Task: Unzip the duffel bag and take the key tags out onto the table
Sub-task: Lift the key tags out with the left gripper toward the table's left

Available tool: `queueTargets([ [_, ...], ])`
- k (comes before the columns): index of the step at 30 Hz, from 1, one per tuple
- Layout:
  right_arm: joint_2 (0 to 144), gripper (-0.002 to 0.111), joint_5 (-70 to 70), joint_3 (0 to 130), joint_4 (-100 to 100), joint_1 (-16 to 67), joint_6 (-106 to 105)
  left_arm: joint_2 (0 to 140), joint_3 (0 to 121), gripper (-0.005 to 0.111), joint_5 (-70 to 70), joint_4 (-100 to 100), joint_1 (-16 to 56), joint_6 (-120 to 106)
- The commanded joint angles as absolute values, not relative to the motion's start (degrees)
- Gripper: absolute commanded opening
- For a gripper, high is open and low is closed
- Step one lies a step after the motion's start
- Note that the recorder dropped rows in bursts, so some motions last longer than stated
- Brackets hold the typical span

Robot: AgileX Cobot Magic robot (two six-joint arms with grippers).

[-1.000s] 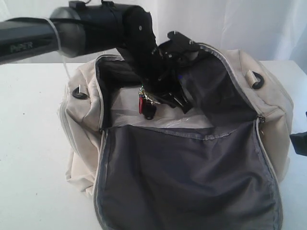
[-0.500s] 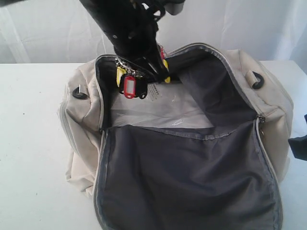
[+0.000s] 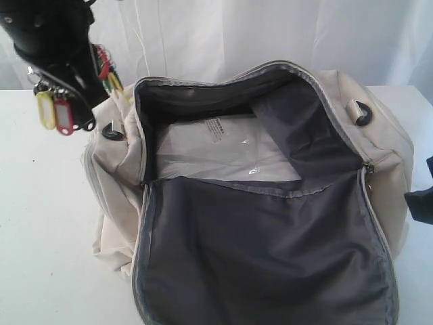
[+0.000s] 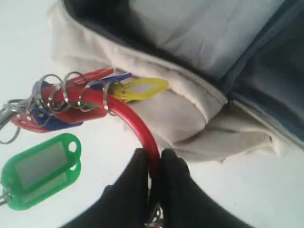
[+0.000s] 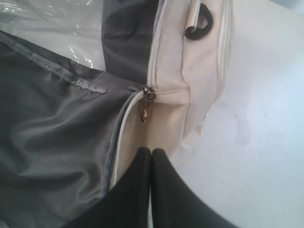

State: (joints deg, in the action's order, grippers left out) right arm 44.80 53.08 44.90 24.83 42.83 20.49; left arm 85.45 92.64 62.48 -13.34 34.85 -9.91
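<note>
I keep lowering the key tags with my left gripper until they touch the open white table beside the bag, since they are hanging clear of the duffel bag's opening.
The cream duffel bag lies unzipped on the white table, its grey-lined flap folded toward the front. My left gripper hangs above the bag's left end, outside the opening. It is shut on the red ring of the key tags; the yellow and red tags dangle below it. In the left wrist view the green tag hangs over the table beside the bag, and the yellow tag over the bag's cream side. My right gripper is shut and empty, by the bag's right end near the zip pull.
A clear plastic-wrapped panel lies on the bag's floor. Black strap rings sit at the left end and the right end. A white curtain hangs behind the table. Only an edge of the right arm shows in the exterior view.
My left gripper has lifted the key tags out of the bag's opening and carried them left, past the bag's left end. The right gripper has stayed put.
</note>
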Motion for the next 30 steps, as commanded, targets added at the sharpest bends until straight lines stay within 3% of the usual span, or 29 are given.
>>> queueTargets([
  [1,44.54,0.0,52.5,44.7,25.5,43.09,20.86,81.34,83.87,0.0,61.57,-14.18,32.45,-7.59],
  [11,44.54,0.0,52.2,44.6,25.25,43.09,20.86,78.25,64.49,0.0,50.94,-14.16,27.39,-3.15],
  [18,44.54,0.0,52.16,44.6,25.13,43.46,20.86,80.74,51.71,0.0,28.53,-13.31,27.39,1.07],
  [21,44.54,0.0,52.16,44.6,25.13,43.46,20.86,83.07,49.61,0.0,21.47,-13.23,27.39,6.81],
  [30,44.54,0.0,52.04,44.6,24.24,43.46,20.86,90.27,49.5,0.002,21.2,-12.92,27.39,10.51],
])
